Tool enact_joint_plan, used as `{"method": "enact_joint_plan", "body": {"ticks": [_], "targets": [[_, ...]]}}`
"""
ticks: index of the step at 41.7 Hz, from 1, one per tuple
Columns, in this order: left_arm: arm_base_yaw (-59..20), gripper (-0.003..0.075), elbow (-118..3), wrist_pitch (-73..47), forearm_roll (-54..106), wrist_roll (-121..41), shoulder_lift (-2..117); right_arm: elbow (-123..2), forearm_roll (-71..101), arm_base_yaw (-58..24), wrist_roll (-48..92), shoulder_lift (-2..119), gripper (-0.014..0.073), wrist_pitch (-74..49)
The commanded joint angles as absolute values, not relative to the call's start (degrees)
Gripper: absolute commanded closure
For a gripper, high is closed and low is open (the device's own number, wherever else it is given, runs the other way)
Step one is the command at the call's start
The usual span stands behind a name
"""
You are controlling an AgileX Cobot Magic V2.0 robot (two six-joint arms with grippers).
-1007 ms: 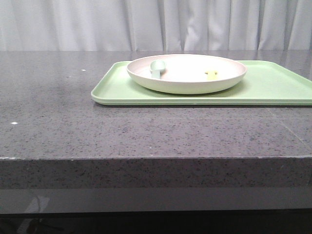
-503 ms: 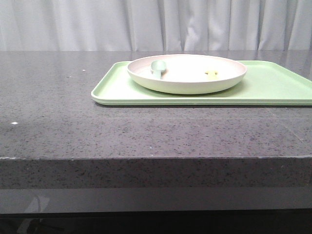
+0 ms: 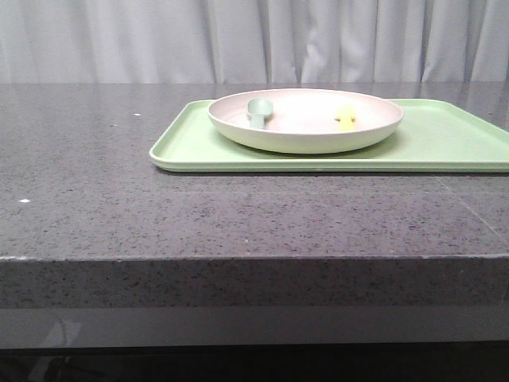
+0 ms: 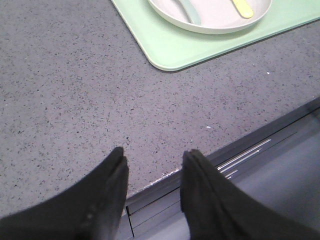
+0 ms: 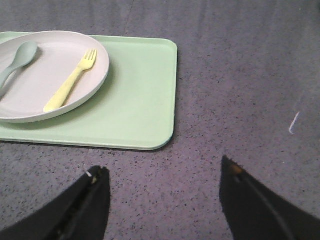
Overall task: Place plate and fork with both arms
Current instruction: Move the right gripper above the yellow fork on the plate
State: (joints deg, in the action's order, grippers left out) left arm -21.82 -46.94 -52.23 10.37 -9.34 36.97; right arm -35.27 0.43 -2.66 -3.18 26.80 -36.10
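The yellow fork point(image 3: 345, 114) is inside the plate, a long way from the robot's left gripper, so the robot's right gripper should grab the fork point(image 3: 347, 126) by its handle and lift it out.
The pale pink plate point(image 3: 306, 135) rests on the light-green tray point(image 3: 445, 143) at the back of the counter. Inside it lie the yellow fork point(image 3: 345, 120) on the right and a grey-green spoon point(image 3: 258, 110) on the left. The right wrist view shows the plate point(image 5: 30, 107), the fork point(image 5: 70, 82) and the spoon point(image 5: 17, 60) from above. My right gripper point(image 5: 162, 172) is open over bare counter, short of the tray's corner. My left gripper point(image 4: 152, 156) is open and empty above the counter's front edge, far from the plate point(image 4: 215, 22). Neither gripper appears in the front view.
The grey speckled counter point(image 3: 159, 215) drops off at its front edge point(image 3: 254, 259). A metal rail point(image 4: 250, 150) runs below that edge near my left gripper. A white curtain point(image 3: 254, 40) hangs behind. A small white mark point(image 5: 294, 122) lies on the counter right of the tray.
Nothing on the counter has moved. The glare inside the plate has faded, so the fork and spoon show more clearly.
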Motion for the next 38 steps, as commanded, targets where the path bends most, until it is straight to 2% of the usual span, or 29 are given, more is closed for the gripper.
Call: {"method": "enact_joint_plan", "body": {"ticks": [1, 20, 30, 38], "targets": [[-22.2, 0.0462, -48.3, -48.6, 11.4, -9.7, 37.0, -39.2, 0.6, -4.2, -2.7, 28.8, 0.0025, -35.6], [-22.2, 0.0462, -48.3, -48.5, 11.4, -9.7, 37.0, -55.6, 5.5, -15.8, 5.4, 46.4, 0.0025, -49.9], [-22.2, 0.0462, -48.3, -48.5, 11.4, -9.7, 37.0, -63.7, 5.5, -22.1, 4.7, 59.5, 0.0178, -52.9], [-22.2, 0.0462, -48.3, -48.5, 11.4, -9.7, 37.0, -72.2, 0.0, -24.5, -4.1, 70.2, 0.0201, -54.1]]}}
